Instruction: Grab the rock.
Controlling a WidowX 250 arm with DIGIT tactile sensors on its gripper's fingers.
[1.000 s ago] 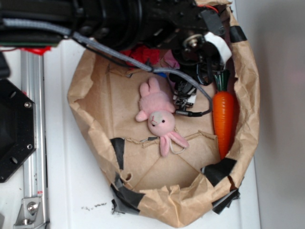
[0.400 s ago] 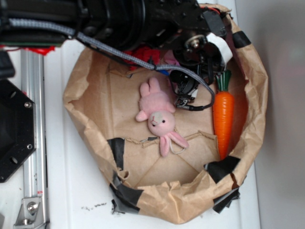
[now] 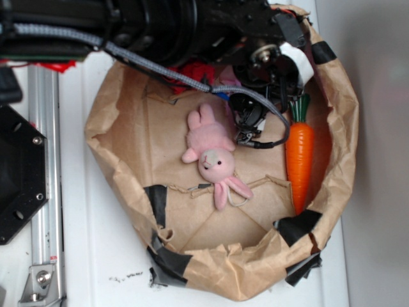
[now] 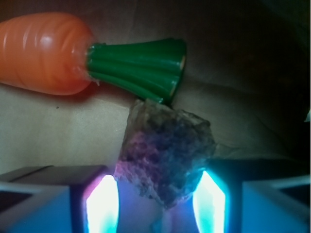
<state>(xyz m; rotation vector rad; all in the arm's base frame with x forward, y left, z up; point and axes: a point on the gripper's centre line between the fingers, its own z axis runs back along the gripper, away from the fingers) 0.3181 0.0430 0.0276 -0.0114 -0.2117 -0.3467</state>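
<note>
My gripper should back off, open wide and reach further over the rock's wider part (image 4: pixel 167 141) before it closes, because its fingers straddle only the rock's narrow near end (image 4: pixel 166 196).
The rock (image 4: pixel 165 150) is a dark, rough lump lying on the brown paper just below the carrot's green top (image 4: pixel 136 65). In the wrist view my gripper (image 4: pixel 155 177) is open, and its two lit fingers straddle the rock's near end. The wider part of the rock lies just past the fingertips, close to both. Small gaps show beside the narrow end. In the exterior view the gripper (image 3: pixel 246 128) reaches down into the paper bag (image 3: pixel 115 166) left of the carrot (image 3: pixel 299 160), and the arm hides the rock.
A pink plush bunny (image 3: pixel 214 150) lies in the middle of the bag, left of the gripper. Something red (image 3: pixel 192 70) shows under the arm at the back. The bag's crumpled walls ring the area. A metal rail (image 3: pixel 45 160) runs along the left.
The gripper has risen slightly in the bag. The bag's right rim has moved a little outward. The bunny and carrot have barely moved.
</note>
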